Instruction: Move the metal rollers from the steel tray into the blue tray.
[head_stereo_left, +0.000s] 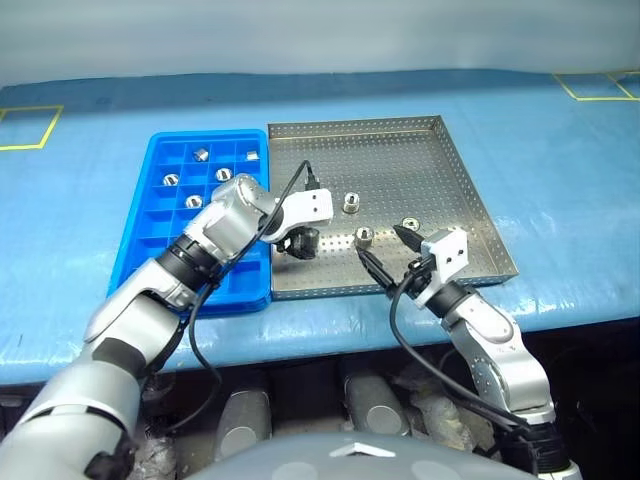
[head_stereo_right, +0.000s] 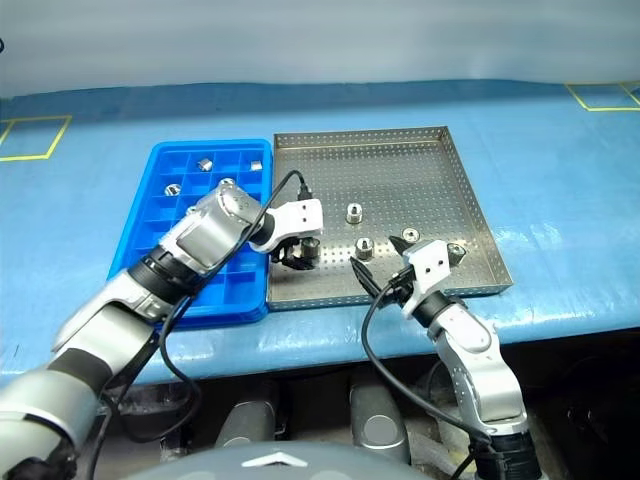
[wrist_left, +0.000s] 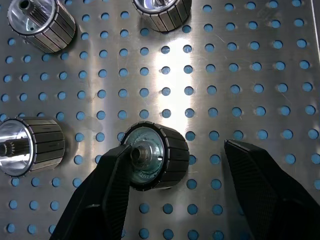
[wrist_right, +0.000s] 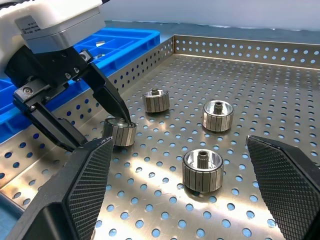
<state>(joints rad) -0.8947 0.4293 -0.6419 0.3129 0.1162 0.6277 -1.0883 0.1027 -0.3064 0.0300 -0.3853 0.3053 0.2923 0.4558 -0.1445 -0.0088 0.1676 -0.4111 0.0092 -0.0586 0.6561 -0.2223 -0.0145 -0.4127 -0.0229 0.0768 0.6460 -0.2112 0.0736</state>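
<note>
Next, the left gripper closes and takes hold of the roller with one finger against its round end before lifting it, because one of the gripper's fingers overlaps the roller's end while the other stands apart.
The steel tray holds several metal rollers, among them one at mid-tray, one nearer the front and one to its right. My left gripper points down at the tray's front left, open astride a roller that stands upright. One finger touches that roller's end; the other stands apart. My right gripper hovers wide open and level over the tray's front edge, holding nothing. The blue tray to the left has several rollers, such as one, in its far cells.
The trays sit side by side on a blue-covered table. Yellow tape marks lie at the far corners. The steel tray's perforated rim rises between the left gripper and the blue tray. My left forearm crosses the blue tray's near cells.
</note>
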